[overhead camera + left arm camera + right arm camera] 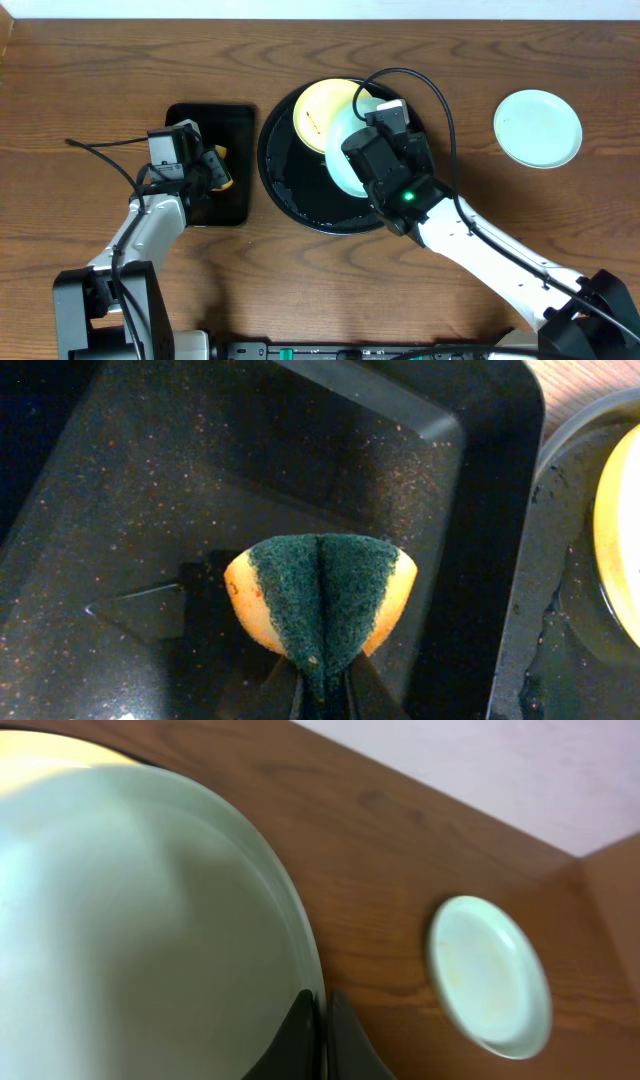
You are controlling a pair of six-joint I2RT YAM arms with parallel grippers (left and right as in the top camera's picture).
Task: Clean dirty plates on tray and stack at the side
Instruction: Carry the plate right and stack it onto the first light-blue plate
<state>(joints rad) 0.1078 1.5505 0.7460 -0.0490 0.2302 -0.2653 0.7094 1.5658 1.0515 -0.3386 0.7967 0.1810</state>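
The robot's right gripper has the mint plate [343,152] by its rim, and the resting mint plate [538,129] lies clear. The right gripper should continue to carry until both plates are stacked.
My right gripper [325,1020] is shut on the rim of a pale mint plate [150,920], which it holds tilted over the round black tray [290,190]. In the overhead view this plate [343,165] is partly hidden by the arm. A pale yellow plate [322,112] with a small brown smear lies at the tray's back. A second mint plate [538,128] rests on the bare wood at the right. My left gripper [322,685] is shut on a folded sponge [320,595], green scouring side inward.
The sponge hangs over a smaller rectangular black tray [150,510] left of the round tray. Wet patches show on the round tray's floor [560,620]. Wood tabletop [90,80] surrounds both trays. A pale wall [480,770] borders the table's far edge.
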